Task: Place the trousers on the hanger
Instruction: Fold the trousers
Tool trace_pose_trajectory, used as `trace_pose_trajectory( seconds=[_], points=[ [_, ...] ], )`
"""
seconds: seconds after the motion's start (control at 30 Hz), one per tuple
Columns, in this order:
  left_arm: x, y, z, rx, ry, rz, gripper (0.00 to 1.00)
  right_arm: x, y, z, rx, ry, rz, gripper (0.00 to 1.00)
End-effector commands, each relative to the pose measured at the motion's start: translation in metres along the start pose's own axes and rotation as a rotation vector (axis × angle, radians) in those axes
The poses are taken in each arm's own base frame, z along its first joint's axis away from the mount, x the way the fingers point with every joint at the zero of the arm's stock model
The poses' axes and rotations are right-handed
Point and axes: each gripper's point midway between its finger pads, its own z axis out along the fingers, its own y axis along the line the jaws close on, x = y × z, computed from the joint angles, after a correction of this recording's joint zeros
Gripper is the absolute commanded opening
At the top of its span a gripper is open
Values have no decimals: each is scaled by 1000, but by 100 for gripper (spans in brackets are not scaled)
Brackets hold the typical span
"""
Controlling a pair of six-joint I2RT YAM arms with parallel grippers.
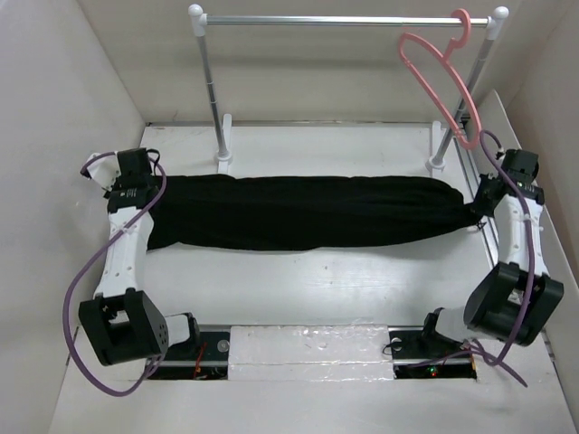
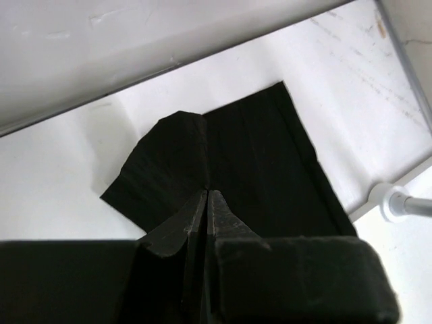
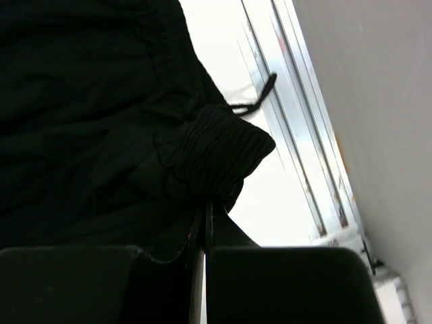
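Note:
The trousers stretch taut, with the gathered waistband (image 1: 469,217) out by the metal track, so next my right gripper brings it back inward and lays it over the trousers (image 1: 441,193).
The black trousers (image 1: 308,212) lie stretched left to right across the white table. My left gripper (image 1: 152,199) is at their left end, the leg hems. In the left wrist view my left gripper (image 2: 207,194) is shut, pinching a raised fold of the trousers (image 2: 270,169). My right gripper (image 1: 477,210) is at their right end. In the right wrist view my right gripper (image 3: 206,206) is shut on the gathered waistband of the trousers (image 3: 81,101), with the drawstring (image 3: 260,94) trailing beyond. The pink hanger (image 1: 436,80) hangs tilted from the right end of the rail, above my right gripper.
A silver rail (image 1: 344,20) on two silver posts stands at the back, its bases just behind the trousers; one base (image 2: 391,200) shows in the left wrist view. A metal track (image 3: 304,135) runs along the right wall. Walls close in both sides.

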Motion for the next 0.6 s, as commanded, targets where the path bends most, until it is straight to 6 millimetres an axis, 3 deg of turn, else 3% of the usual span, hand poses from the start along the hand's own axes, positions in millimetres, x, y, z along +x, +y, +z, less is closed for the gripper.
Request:
trace_pose_trajectory(
  seconds=[0.0,0.07,0.1,0.2,0.23,0.3,0.33,0.4,0.5,0.53,0.57],
  points=[
    [-50,-27,0,36,-133,-73,0,-54,3,8,-28,-107,-30,0],
    [-43,-27,12,-4,-114,-46,0,-55,4,20,-34,-86,-33,0],
    [-43,-31,21,-23,-113,-32,0,-70,10,21,-51,-118,-42,0],
    [-37,-35,41,-67,-112,-2,0,-76,12,44,-61,-82,-47,0],
    [-37,-37,44,-72,-111,4,0,-92,17,44,-89,-114,-49,0],
    [-35,-46,57,-68,-117,9,0,-93,22,67,-113,-77,-59,0],
    [-36,-49,60,-64,-122,8,0,-108,22,66,-115,-95,-63,0],
    [-40,-64,65,-38,-138,11,0,-113,28,83,-124,-81,-75,0],
    [-30,-75,92,-81,-117,51,0,-136,44,97,-166,-112,-83,0],
    [-33,-80,96,-78,-120,52,0,-131,45,105,-168,-90,-83,0],
    [-31,-82,98,-87,-105,66,0,-139,51,104,-179,-104,-89,0]
  ],
)
